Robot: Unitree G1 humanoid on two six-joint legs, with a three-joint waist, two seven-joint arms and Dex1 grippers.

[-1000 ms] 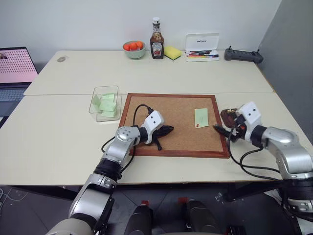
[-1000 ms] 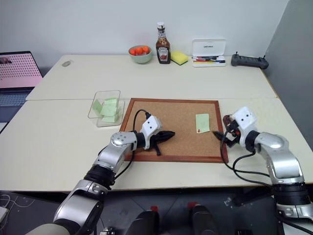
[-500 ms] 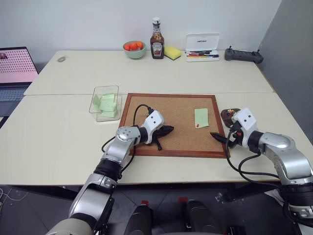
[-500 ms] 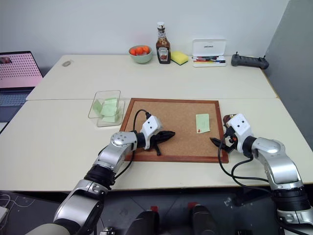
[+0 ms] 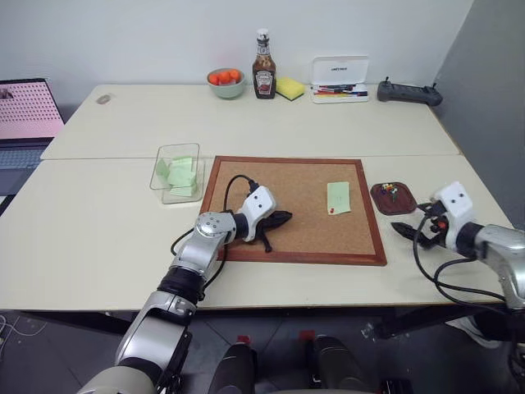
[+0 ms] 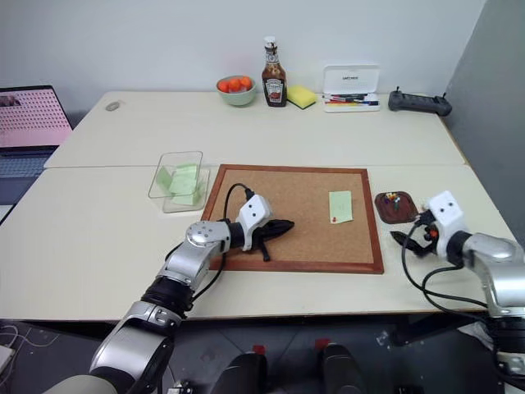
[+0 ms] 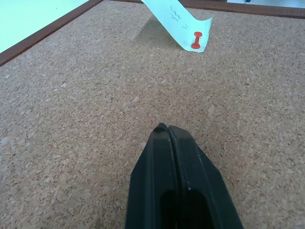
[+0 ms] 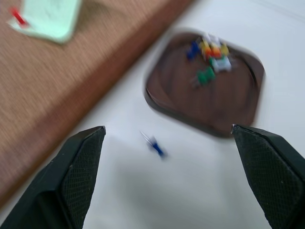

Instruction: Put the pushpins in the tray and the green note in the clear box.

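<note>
The red pushpin point(image 5: 331, 211) goes through only the green note's near corner point(image 5: 339, 196), so I expect the green note to rise with it when I pull the red pushpin from the cork.
The green note point(image 5: 338, 197) lies on the cork board point(image 5: 287, 161), held at its near corner by a red pushpin point(image 5: 330, 210); both also appear ahead of my left gripper as the note point(image 7: 174, 16) and red pin point(image 7: 197, 41). My left gripper point(image 5: 280, 218) rests shut on the cork. The dark tray point(image 5: 384, 202) sits right of the board with several coloured pins in it. My right gripper point(image 5: 402, 229) hangs open near the tray point(image 8: 176, 98). A blue pushpin point(image 8: 155, 144) lies on the table beside the tray, between the open fingers. The clear box point(image 5: 177, 172) holds green slips.
Along the far edge stand a pale bowl point(image 5: 225, 82), a ketchup bottle point(image 5: 262, 66), a yellow sponge point(image 5: 289, 88), a white marker case point(image 5: 338, 80) and a black controller point(image 5: 408, 92). A laptop point(image 5: 25, 115) sits at the far left.
My right gripper has swung right, away from the board's edge to the near right of the tray, uncovering the tray. The left arm has not moved.
</note>
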